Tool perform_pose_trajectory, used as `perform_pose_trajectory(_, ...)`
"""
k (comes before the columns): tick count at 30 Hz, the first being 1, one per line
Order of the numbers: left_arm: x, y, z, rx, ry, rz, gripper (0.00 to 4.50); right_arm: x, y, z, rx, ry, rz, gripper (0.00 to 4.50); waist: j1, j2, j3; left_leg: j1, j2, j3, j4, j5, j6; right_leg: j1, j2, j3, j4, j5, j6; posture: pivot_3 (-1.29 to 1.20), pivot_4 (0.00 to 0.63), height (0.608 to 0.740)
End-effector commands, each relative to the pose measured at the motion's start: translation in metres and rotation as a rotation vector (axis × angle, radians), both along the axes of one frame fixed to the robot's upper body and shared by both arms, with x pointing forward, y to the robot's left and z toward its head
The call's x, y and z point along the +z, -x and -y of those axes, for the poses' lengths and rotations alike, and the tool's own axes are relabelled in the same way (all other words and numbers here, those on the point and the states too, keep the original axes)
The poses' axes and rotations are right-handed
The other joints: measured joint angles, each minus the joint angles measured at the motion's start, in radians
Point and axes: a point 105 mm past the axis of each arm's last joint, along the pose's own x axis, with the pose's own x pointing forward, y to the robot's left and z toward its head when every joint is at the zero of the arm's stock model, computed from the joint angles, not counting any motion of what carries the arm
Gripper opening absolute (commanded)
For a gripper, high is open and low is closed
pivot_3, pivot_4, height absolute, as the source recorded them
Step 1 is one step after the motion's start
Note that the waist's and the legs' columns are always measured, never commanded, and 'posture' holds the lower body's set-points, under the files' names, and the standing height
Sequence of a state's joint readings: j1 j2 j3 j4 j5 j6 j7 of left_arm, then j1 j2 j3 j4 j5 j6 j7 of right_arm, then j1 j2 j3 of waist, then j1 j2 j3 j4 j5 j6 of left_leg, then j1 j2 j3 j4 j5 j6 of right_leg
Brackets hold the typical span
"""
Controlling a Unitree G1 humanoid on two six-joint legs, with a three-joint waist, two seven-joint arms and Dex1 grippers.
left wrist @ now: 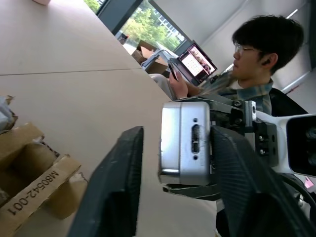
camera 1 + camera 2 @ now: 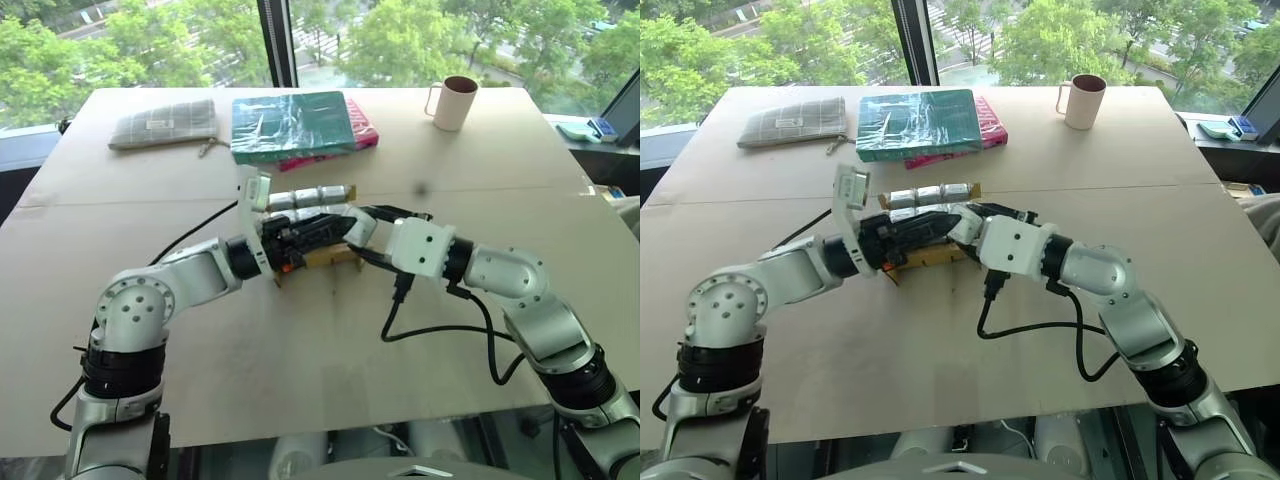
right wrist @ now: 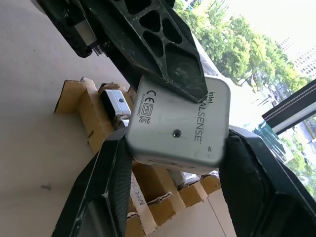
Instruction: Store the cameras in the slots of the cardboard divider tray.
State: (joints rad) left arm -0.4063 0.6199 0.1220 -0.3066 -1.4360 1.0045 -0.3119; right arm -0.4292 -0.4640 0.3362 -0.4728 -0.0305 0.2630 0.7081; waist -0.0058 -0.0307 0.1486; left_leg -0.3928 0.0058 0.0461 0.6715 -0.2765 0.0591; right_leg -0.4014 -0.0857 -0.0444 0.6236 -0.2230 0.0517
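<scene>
The camera (image 3: 185,126) is held by its edges in my right gripper only, and my left gripper is still open around its flat sides, so next my left gripper needs to close on it before my right gripper opens and moves away.
Both grippers meet over the middle of the table, just above the cardboard divider tray (image 2: 335,258). A silver boxy camera (image 3: 177,123) is held in my right gripper (image 3: 180,163), one finger on each of two opposite edges. My left gripper (image 1: 177,133) is still open around the same camera's flat faces; one left finger (image 3: 163,54) lies over the printed face, and there is a gap between the other left finger and the camera. Several silver cameras (image 2: 310,196) stand in the tray's far row, and a white one (image 3: 116,101) sits in a slot below the held camera.
At the table's far side lie a grey checked pouch (image 2: 165,122), a teal book (image 2: 290,123) on a pink one, and a mug (image 2: 452,102). A black cable (image 2: 440,330) loops from my right wrist. A person (image 1: 252,59) sits beyond the table's right edge.
</scene>
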Motion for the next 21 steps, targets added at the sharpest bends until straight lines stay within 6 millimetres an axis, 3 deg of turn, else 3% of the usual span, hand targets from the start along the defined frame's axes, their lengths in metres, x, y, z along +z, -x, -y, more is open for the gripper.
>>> perform_pose_trajectory(1, 0.005, 0.003, 0.005, -0.023, -0.015, 0.039, 0.87, 0.017, 0.009, -0.005, 0.054, -0.04, 0.03, 1.95, -0.001, 0.0, 0.0, 0.0, 0.0, 0.0, 0.0, 0.0, 0.0, 0.0, 0.0, 0.0, 0.0, 0.0, 0.0, 0.0, 0.15, 0.74)
perform_pose_trajectory(2, 0.005, 0.003, 0.005, -0.025, -0.017, 0.043, 0.86, 0.017, 0.01, -0.005, 0.055, -0.047, 0.018, 1.95, -0.001, 0.0, 0.0, 0.0, 0.0, 0.0, 0.0, 0.0, 0.0, 0.0, 0.0, 0.0, 0.0, 0.0, 0.0, 0.0, 0.15, 0.74)
perform_pose_trajectory(3, 0.007, 0.002, 0.004, -0.026, -0.021, 0.056, 0.86, 0.018, 0.009, -0.004, 0.051, -0.057, 0.004, 2.96, 0.0, 0.0, 0.0, 0.0, 0.0, 0.0, 0.0, 0.0, 0.0, 0.0, 0.0, 0.0, 0.0, 0.0, 0.0, 0.0, 0.15, 0.74)
perform_pose_trajectory(4, 0.009, 0.0, 0.002, -0.026, -0.027, 0.068, 0.85, 0.017, 0.009, -0.001, 0.045, -0.064, -0.009, 3.29, -0.001, 0.0, 0.0, 0.0, 0.0, 0.0, 0.0, 0.0, 0.0, 0.0, 0.0, 0.0, 0.0, 0.0, 0.0, 0.0, 0.15, 0.74)
perform_pose_trajectory(6, 0.015, -0.006, -0.003, -0.011, -0.053, 0.118, 0.85, 0.017, 0.004, 0.011, 0.006, -0.104, -0.049, 4.43, 0.002, 0.0, 0.0, 0.0, 0.0, 0.0, 0.0, 0.0, 0.0, 0.0, 0.0, 0.0, 0.0, 0.0, 0.0, 0.0, 0.15, 0.74)
perform_pose_trajectory(9, 0.024, -0.015, -0.008, 0.003, -0.092, 0.176, 0.85, 0.019, -0.001, 0.036, -0.051, -0.188, -0.132, 4.48, 0.012, 0.0, 0.0, 0.0, 0.0, -0.001, 0.0, 0.0, 0.0, 0.001, 0.0, -0.001, 0.0, 0.0, 0.0, 0.0, 0.15, 0.74)
perform_pose_trajectory(13, 0.031, -0.022, -0.011, -0.07, -0.195, 0.156, 0.85, 0.018, 0.01, 0.067, -0.012, -0.226, -0.223, 4.48, 0.022, 0.0, 0.001, 0.0, -0.001, -0.001, 0.0, 0.0, 0.0, 0.001, 0.0, -0.001, -0.001, 0.0, 0.0, 0.0, 0.15, 0.74)
perform_pose_trajectory(21, 0.029, -0.056, -0.017, -0.165, -0.465, 0.239, 0.85, 0.022, 0.012, 0.09, 0.07, -0.179, -0.284, 4.48, 0.017, 0.001, 0.001, 0.0, -0.001, 0.001, 0.0, 0.0, 0.0, 0.001, 0.004, 0.001, -0.001, 0.0, 0.0, 0.0, 0.15, 0.74)
